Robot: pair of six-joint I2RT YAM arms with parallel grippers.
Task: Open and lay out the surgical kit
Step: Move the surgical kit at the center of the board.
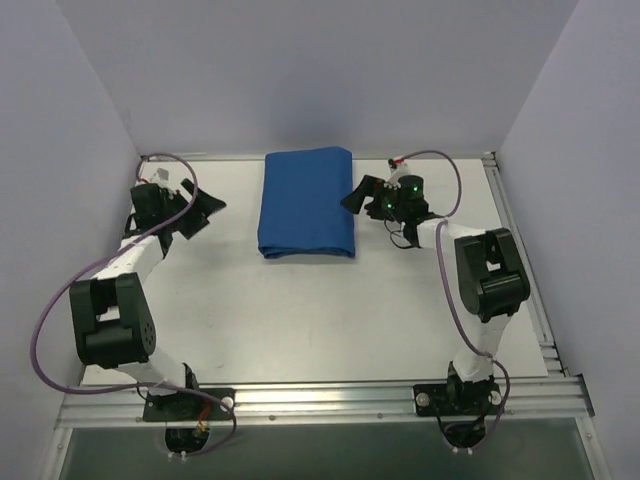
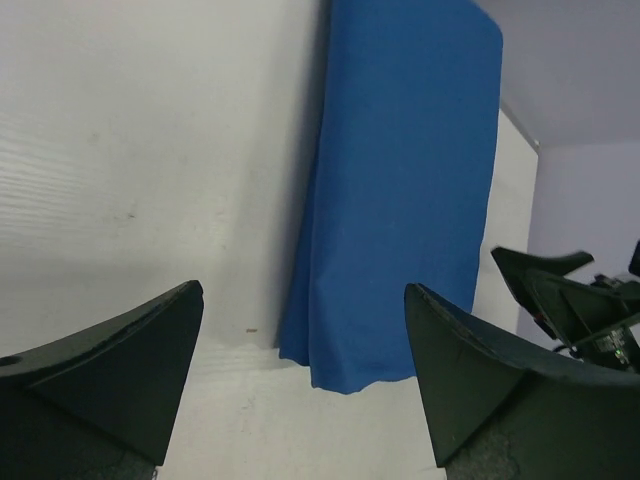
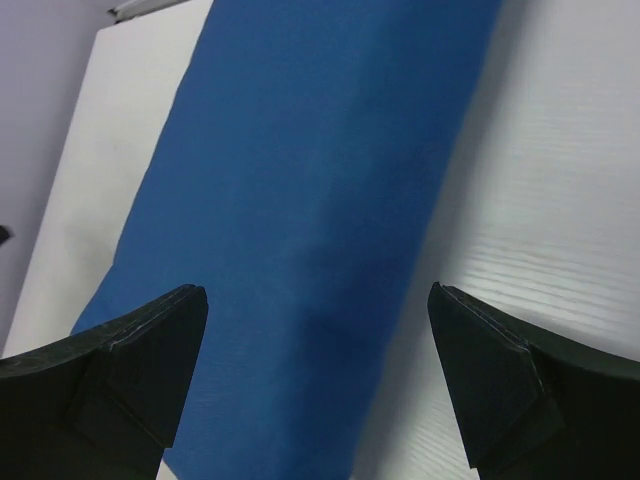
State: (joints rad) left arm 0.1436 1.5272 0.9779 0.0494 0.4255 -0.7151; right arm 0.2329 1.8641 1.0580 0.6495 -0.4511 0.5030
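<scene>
The surgical kit's folded edge (image 1: pixel 262 212) is away from my left gripper. My right gripper should push the kit's opposite side (image 1: pixel 352 226) so that the folded edge comes closer.
The surgical kit (image 1: pixel 308 203) lies as a folded royal-blue cloth, a flat rectangle on the white table at the back centre. It also shows in the left wrist view (image 2: pixel 400 190) and in the right wrist view (image 3: pixel 300 230). The steel tray and the instruments are hidden inside the cloth. My left gripper (image 1: pixel 205 212) is open and empty, a short way left of the surgical kit. My right gripper (image 1: pixel 358 195) is open and empty, right at the surgical kit's right edge, its jaws standing wide over the cloth's border.
The white table (image 1: pixel 330 310) is walled on the left, back and right by pale panels. A metal rail (image 1: pixel 330 400) runs along the near edge with both arm bases. Purple cables loop beside each arm.
</scene>
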